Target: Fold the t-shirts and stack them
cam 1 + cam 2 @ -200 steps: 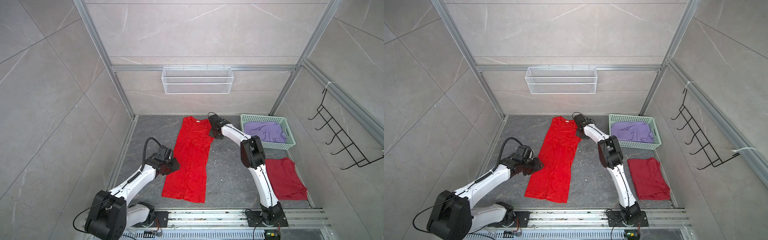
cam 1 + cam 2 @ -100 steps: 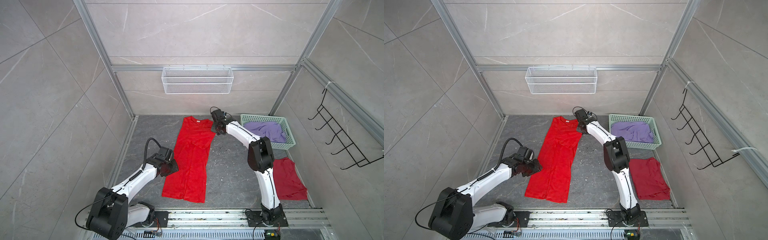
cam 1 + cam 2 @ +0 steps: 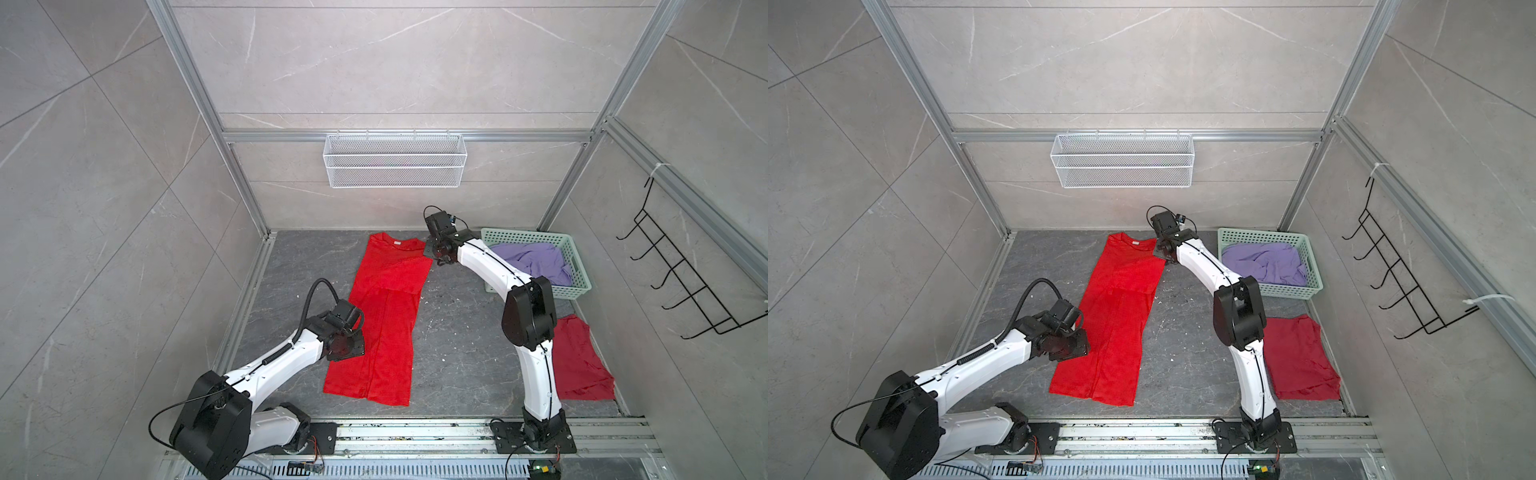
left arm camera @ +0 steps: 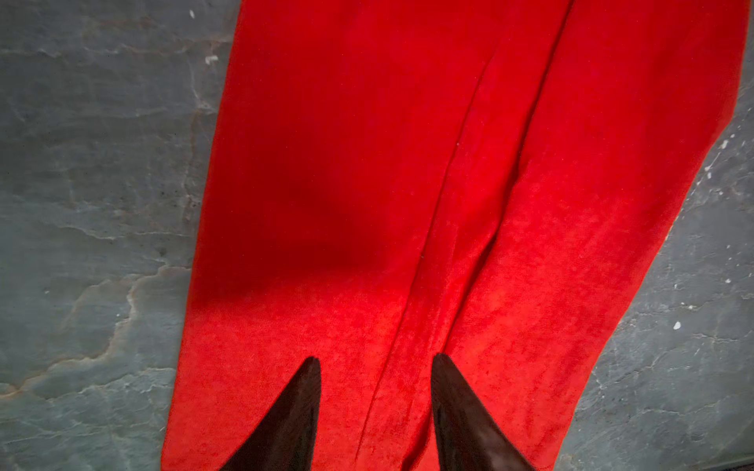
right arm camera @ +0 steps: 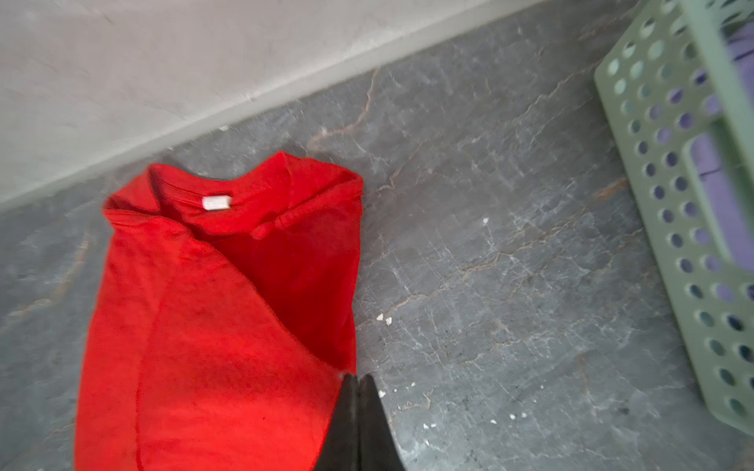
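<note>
Next, I bring the flap's corner (image 5: 339, 372) in my right gripper back and lay it along the t-shirt's middle (image 3: 393, 269), because it already reaches the bright red t-shirt's edge toward the basket.
A bright red t-shirt (image 3: 386, 316) (image 3: 1121, 316) lies on the grey floor as a long narrow strip, its white neck label (image 5: 216, 202) toward the back wall. My left gripper (image 4: 375, 359) hovers open over the strip's left half, nothing between its fingers. My right gripper (image 5: 356, 377) (image 3: 438, 261) is shut at the shirt's right edge near the shoulder, where the corner of a folded-over flap runs into its tips. A darker red t-shirt (image 3: 582, 361) lies folded flat at the right. A lavender t-shirt (image 3: 536, 262) is bunched in the mint-green basket (image 3: 528, 237).
The basket (image 5: 653, 122) stands close to the right gripper. A white wire basket (image 3: 395, 166) hangs on the back wall and a black hook rack (image 3: 685, 282) on the right wall. A metal rail (image 3: 415, 432) runs along the front edge.
My right arm has risen almost straight up, jaws staying shut. The left arm and the shirt's lower part have barely moved.
</note>
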Robot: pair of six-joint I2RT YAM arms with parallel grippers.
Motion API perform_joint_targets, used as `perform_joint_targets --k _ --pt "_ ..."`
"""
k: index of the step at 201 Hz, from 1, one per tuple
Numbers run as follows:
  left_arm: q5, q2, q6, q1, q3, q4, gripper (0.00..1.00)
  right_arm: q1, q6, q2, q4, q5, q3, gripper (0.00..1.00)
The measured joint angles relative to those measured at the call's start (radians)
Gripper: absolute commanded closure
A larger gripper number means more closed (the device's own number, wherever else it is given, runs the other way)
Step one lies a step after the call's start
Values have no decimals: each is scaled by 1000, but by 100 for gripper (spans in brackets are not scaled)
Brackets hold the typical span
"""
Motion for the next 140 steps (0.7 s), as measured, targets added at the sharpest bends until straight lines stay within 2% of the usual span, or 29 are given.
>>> perform_joint_targets --k 34,72,113,140 --pt "-19 6 0 -16 0 0 52 1 -3 -60 -7 17 0 100" --pt "-20 19 0 -24 0 1 52 1 -3 -60 -44 30 13 100" --pt "-16 41 0 -36 0 3 52 0 -3 89 -181 40 260 100" --pt "-14 45 0 -39 0 5 52 1 -2 164 -256 24 359 100"
